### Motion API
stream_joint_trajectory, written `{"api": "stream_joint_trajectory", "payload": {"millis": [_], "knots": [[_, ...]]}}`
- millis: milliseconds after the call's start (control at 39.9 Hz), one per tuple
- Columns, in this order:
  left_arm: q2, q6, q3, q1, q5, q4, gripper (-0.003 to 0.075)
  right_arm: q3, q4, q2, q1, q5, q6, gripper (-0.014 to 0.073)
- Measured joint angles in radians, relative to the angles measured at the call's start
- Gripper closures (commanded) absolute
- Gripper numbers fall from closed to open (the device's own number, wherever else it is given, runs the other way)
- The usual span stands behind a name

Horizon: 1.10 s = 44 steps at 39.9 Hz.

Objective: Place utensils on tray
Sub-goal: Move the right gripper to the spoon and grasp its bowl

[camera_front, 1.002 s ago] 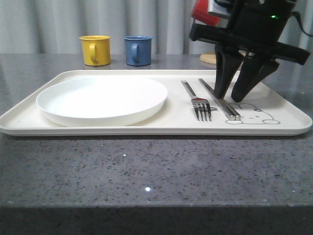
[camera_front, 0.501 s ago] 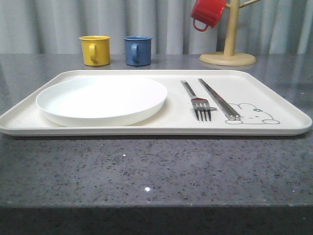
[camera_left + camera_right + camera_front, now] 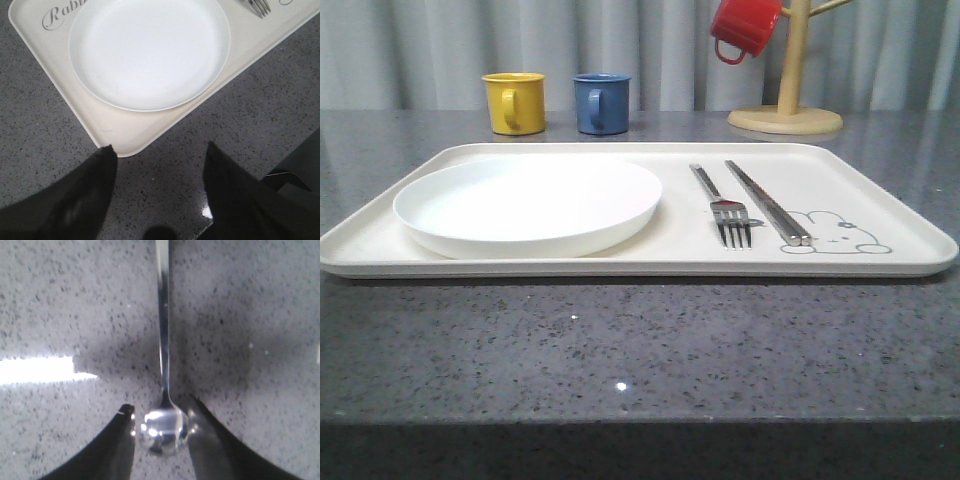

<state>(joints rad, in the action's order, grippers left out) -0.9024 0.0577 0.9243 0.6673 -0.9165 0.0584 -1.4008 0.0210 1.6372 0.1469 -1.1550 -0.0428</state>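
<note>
The spoon's handle [image 3: 164, 375] is straight ahead, and the spoon's bowl [image 3: 164, 429] is in the middle between my right gripper's fingers. I go on moving forward until those fingers close on the handle.
The cream tray [image 3: 895, 205] lies across the counter with a rabbit drawing at its right end. A fork [image 3: 730, 215] and a pair of chopsticks [image 3: 766, 202] rest on it side by side, right of the plate. On the grey counter lies the spoon [image 3: 162, 429], its handle running away from my right gripper [image 3: 162, 415], whose fingers are open above the bowl. My left gripper [image 3: 160, 150] hangs open above bare counter just off a tray [image 3: 115, 135] corner, holding nothing. The fork tines [image 3: 257, 6] peek in at the edge of that view.
A round white plate [image 3: 530, 200] fills the tray's left half. Behind the tray stand a yellow mug [image 3: 515, 102] and a blue mug [image 3: 602, 102]. A red mug [image 3: 745, 28] hangs on a wooden mug tree [image 3: 788, 80] at the back right.
One second ago my right gripper stood open over the chopsticks on the tray. It then left the front view. Fork, chopsticks and plate have not moved.
</note>
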Motion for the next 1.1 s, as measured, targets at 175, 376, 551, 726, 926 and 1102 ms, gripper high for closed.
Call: {"api": "stream_joint_trajectory", "payload": {"millis": [175, 376, 551, 726, 926, 1102], "knots": [[0.000, 0.000, 0.000, 0.000, 0.000, 0.000, 0.0332, 0.000, 0.000, 0.038, 0.000, 0.042, -0.001, 0.0298], [0.000, 0.000, 0.000, 0.000, 0.000, 0.000, 0.0332, 0.000, 0.000, 0.089, 0.000, 0.058, -0.004, 0.0298], [0.000, 0.000, 0.000, 0.000, 0.000, 0.000, 0.0332, 0.000, 0.000, 0.117, 0.000, 0.060, -0.004, 0.0368], [0.000, 0.000, 0.000, 0.000, 0.000, 0.000, 0.0332, 0.000, 0.000, 0.122, 0.000, 0.062, -0.004, 0.0547], [0.000, 0.000, 0.000, 0.000, 0.000, 0.000, 0.0332, 0.000, 0.000, 0.122, 0.000, 0.066, -0.006, 0.0570], [0.000, 0.000, 0.000, 0.000, 0.000, 0.000, 0.0332, 0.000, -0.013, 0.102, -0.010, 0.055, -0.006, 0.0570]]}}
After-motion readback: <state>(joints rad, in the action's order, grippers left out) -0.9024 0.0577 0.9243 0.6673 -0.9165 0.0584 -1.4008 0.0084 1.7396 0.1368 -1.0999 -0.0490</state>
